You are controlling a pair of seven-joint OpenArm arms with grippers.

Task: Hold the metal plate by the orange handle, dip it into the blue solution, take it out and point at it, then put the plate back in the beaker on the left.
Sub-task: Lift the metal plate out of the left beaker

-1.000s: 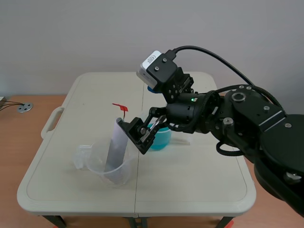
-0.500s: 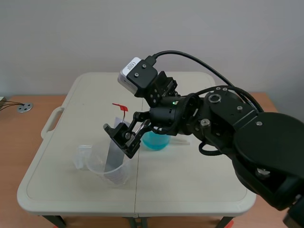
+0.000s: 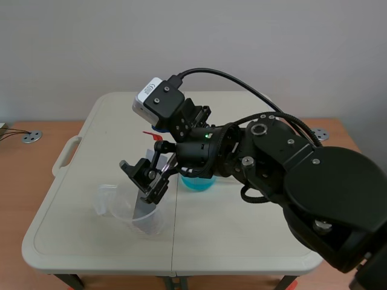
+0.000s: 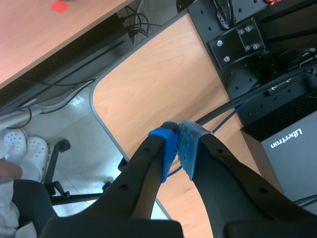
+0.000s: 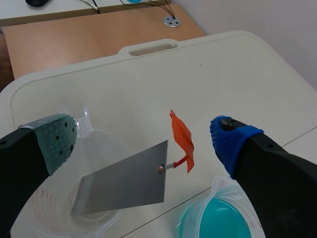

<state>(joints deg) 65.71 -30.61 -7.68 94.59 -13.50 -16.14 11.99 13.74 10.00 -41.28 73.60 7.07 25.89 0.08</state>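
Note:
My gripper will have the metal plate hanging down below it when I lift, because only a thin stem (image 5: 174,164) connects the orange handle to the leaning metal plate (image 3: 144,209).
The grey metal plate (image 5: 124,183) leans inside the clear beaker (image 5: 96,136), and its orange handle (image 5: 182,141) sticks up past the rim. My right gripper (image 5: 143,141) hangs open just above the plate, one finger on each side, touching nothing. In the scene view the right gripper (image 3: 145,181) covers most of the plate above the clear beaker (image 3: 112,205); the orange handle (image 3: 152,135) shows behind it. The beaker of blue solution (image 3: 196,181) stands just to the right. My left gripper (image 4: 178,148) is shut on nothing, off the table over a wooden desk.
The white folding table (image 3: 254,223) has a carrying handle (image 3: 66,154) at its left edge. My bulky right arm (image 3: 290,175) spans the table's right half. The left arm is out of the scene view. A black equipment box (image 4: 292,144) and cables lie beneath the left gripper.
My right arm has swung left and lower, from beside the blue beaker to over the clear one. The plate stays leaning in the clear beaker.

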